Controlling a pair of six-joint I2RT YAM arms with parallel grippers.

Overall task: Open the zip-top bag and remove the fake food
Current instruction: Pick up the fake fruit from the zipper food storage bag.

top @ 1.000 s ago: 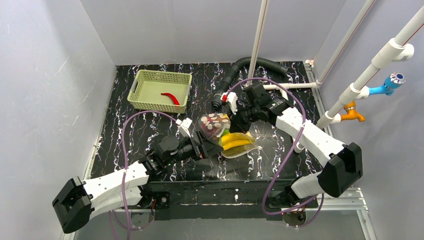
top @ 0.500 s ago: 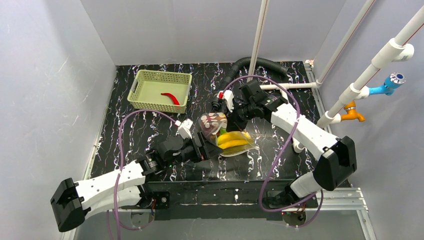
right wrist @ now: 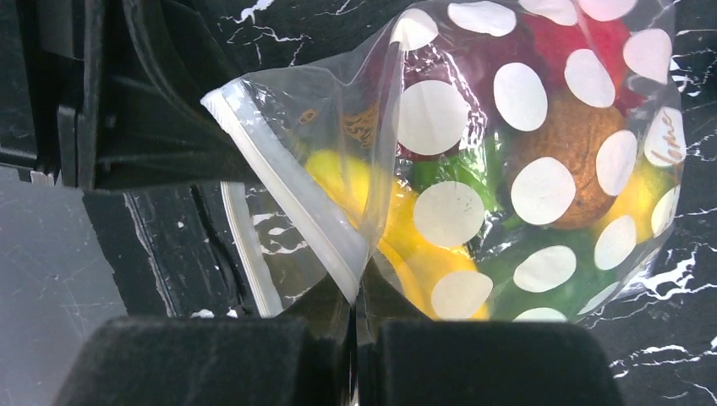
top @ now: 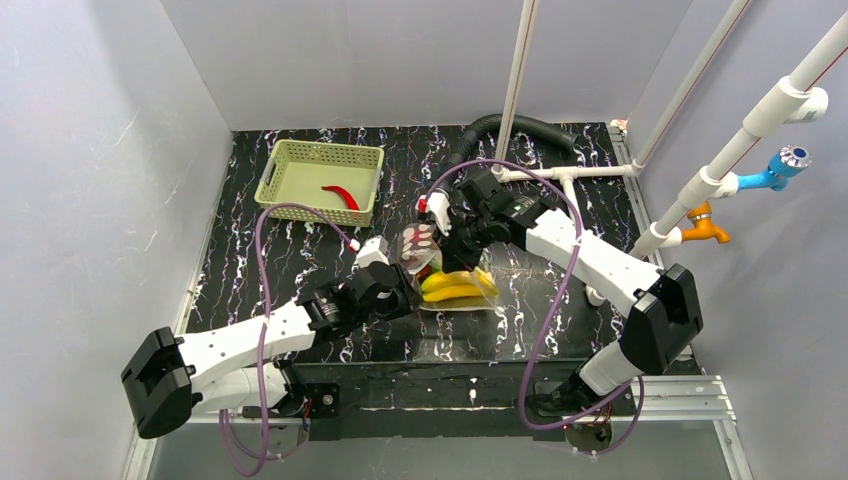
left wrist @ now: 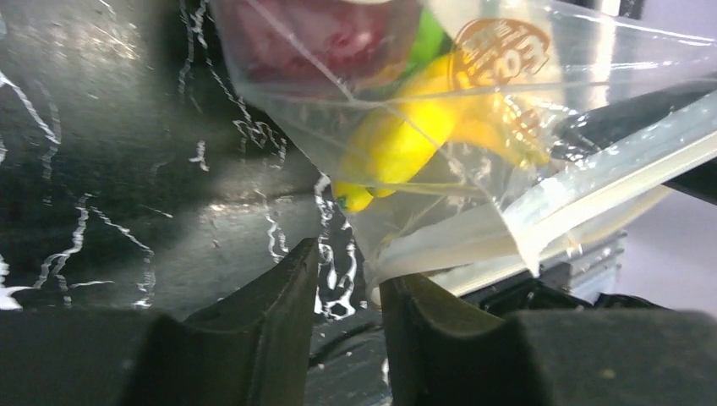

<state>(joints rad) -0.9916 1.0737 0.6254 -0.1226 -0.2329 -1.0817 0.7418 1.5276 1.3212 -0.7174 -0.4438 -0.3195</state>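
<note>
The bag's opening (top: 462, 306) points to the table's front edge, so my left gripper should pinch the rim and help my right gripper turn it toward my left side. My left gripper should then let go and back away before it reaches in.
The zip-top bag (top: 436, 262), clear with white spots, lies mid-table with the fake food inside: a yellow banana (top: 452, 287), plus red, green and brown pieces (right wrist: 558, 169). My right gripper (right wrist: 355, 292) is shut on the bag's zip edge (right wrist: 292, 199) and holds it up from the far side (top: 452, 243). At the bag's near-left corner, my left gripper (left wrist: 351, 266) has a narrow gap between its fingers. The bag's corner (left wrist: 440, 245) rests on the tip of its right finger, and the table shows through the gap. A red chili (top: 341, 195) lies in the basket.
The pale green lattice basket (top: 275, 170) stands at the back left. A black corrugated hose (top: 510, 125) and white pipes (top: 560, 172) run behind the right arm. Blue and orange taps (top: 780, 170) stick out at the right wall.
My left gripper has narrowed from wide open and moved up to the bag's corner. The right gripper has shifted left, dragging the bag with it.
</note>
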